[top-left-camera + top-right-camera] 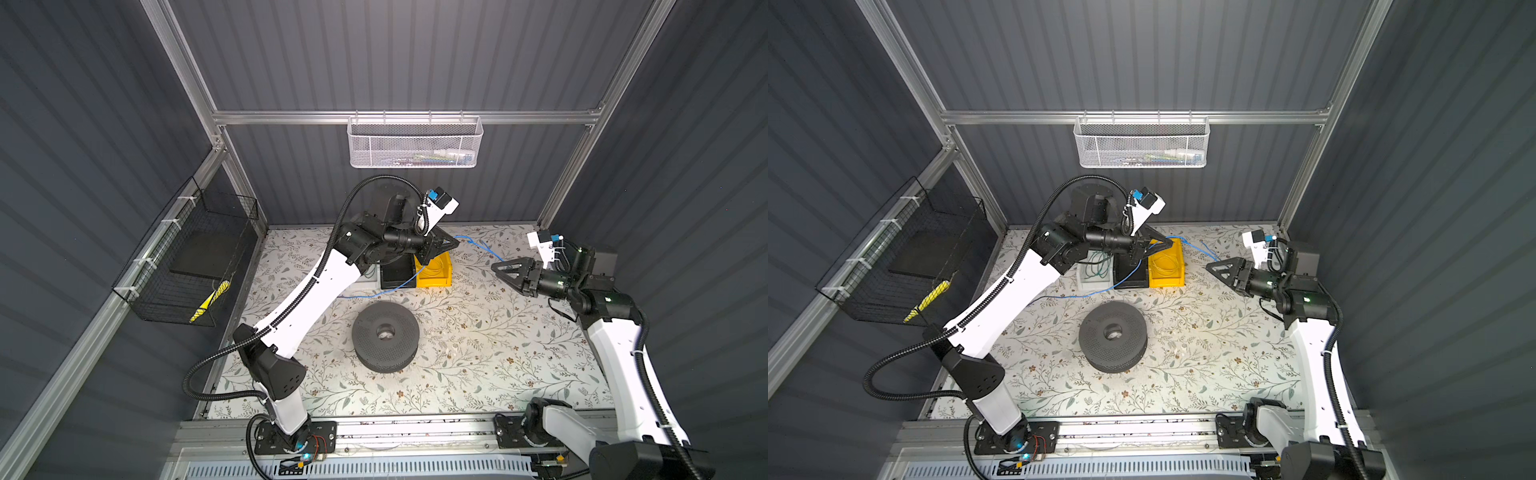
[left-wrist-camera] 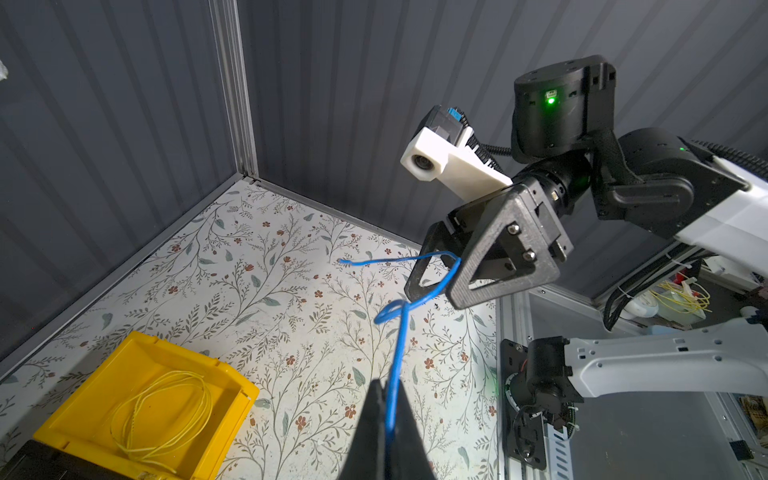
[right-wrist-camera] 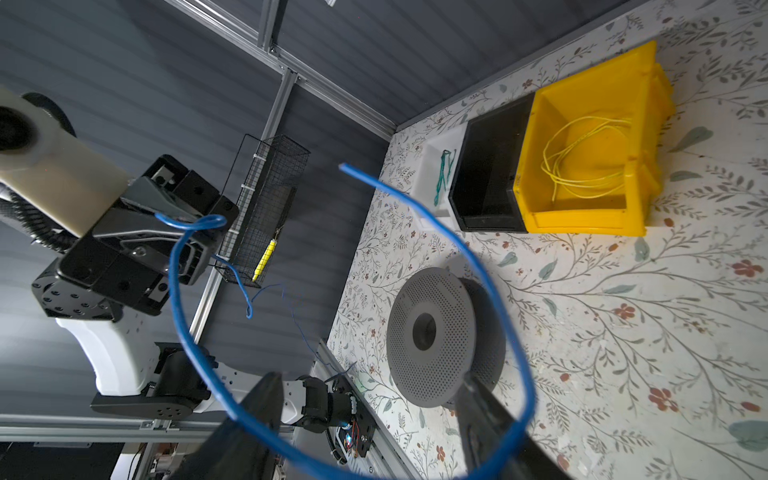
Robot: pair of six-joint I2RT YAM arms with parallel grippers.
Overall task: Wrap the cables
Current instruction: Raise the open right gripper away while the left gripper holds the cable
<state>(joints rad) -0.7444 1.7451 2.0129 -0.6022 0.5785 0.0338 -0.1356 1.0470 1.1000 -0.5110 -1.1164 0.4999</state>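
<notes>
The cable is hanging in a loose curl [image 2: 391,311] next to my left gripper. Next, my right gripper closes near the cable's loose end [image 3: 382,185] and pulls the cable tight.
The cable [image 2: 398,340] is a thin bright-blue wire. My left gripper [image 2: 388,386] is shut on it, raised above the yellow bin [image 1: 434,272] in both top views. From there the wire curls over to my right gripper [image 3: 368,386], which is open. A wide loop of the cable [image 3: 178,299] lies round its spread fingers [image 3: 257,411], and the free end sticks out past them. The rest of the cable [image 1: 374,294] trails down over the black bin [image 1: 397,276] onto the table, under my left arm. A dark grey perforated spool [image 1: 384,340] lies flat mid-table, apart from both grippers.
A white bin [image 1: 1094,274] holding a green wire stands beside the black bin [image 1: 1131,274] and the yellow bin [image 1: 1167,268], which holds a yellow wire. A black wire basket [image 1: 187,266] hangs on the left wall and a white mesh basket [image 1: 415,143] on the back wall.
</notes>
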